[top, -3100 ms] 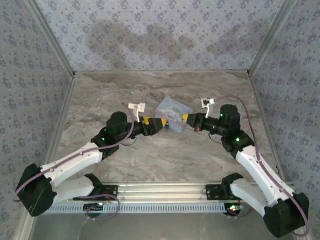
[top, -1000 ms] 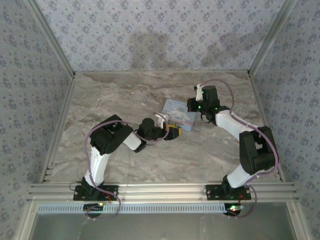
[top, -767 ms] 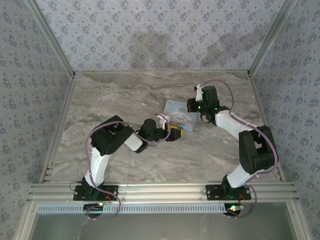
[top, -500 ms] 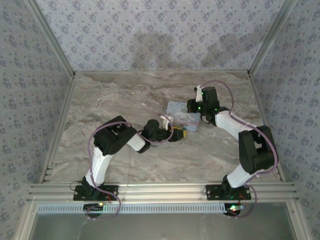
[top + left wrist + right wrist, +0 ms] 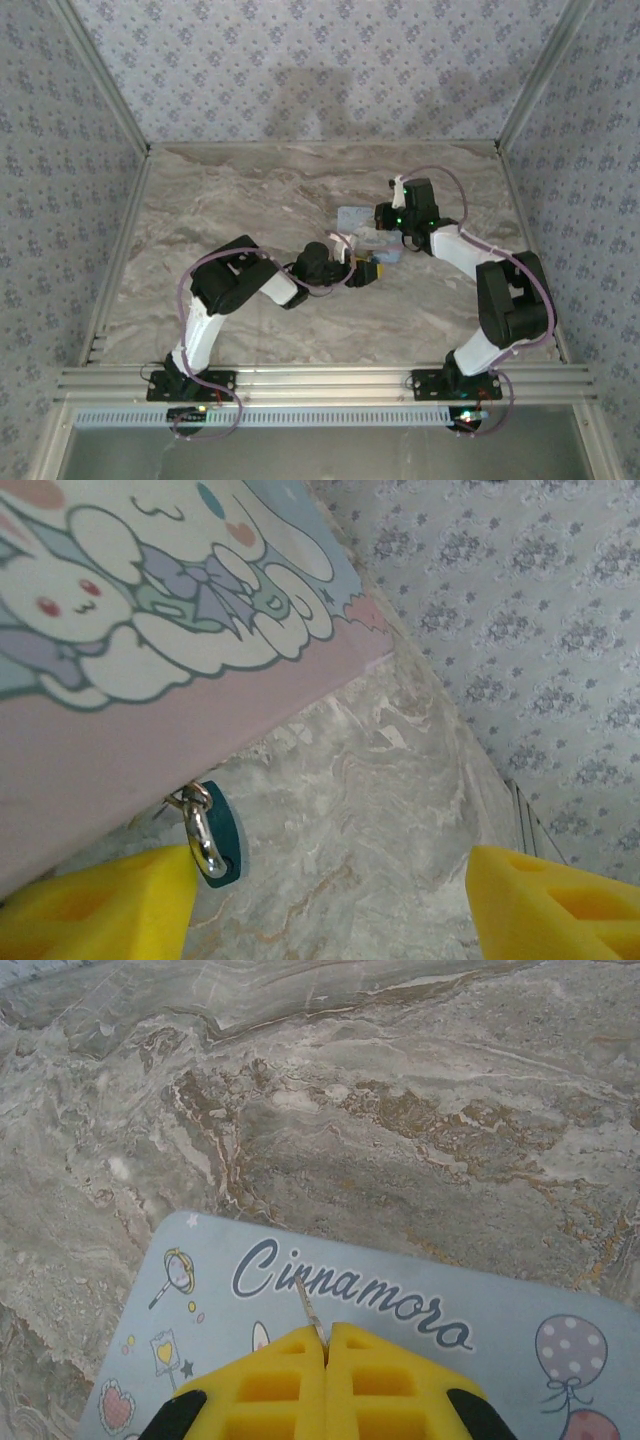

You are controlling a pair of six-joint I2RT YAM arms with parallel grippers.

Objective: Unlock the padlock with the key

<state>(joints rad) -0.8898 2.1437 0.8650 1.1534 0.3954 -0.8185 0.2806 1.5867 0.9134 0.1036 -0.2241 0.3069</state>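
My right gripper should back away and circle around to the padlock, because the key hovers over the tin lid while the padlock hangs at the tin's near side.
The pale blue cartoon tin lies mid-table. In the left wrist view its pink side fills the upper left, and the padlock, a small dark teal body on a silver shackle, hangs at its lower edge. My left gripper is open; its left yellow finger sits right beside the shackle, and the right finger stands far off. My right gripper hovers over the tin lid, shut on the key, whose thin silvery blade sticks out ahead of the tips.
The marble tabletop is bounded by patterned walls and metal rails at the near edge. In the top view the left gripper is at the tin's near side and the right gripper at its far right corner.
My left gripper has slid right along the tin's near side and its jaws have widened. The right arm has stayed over the tin with the key.
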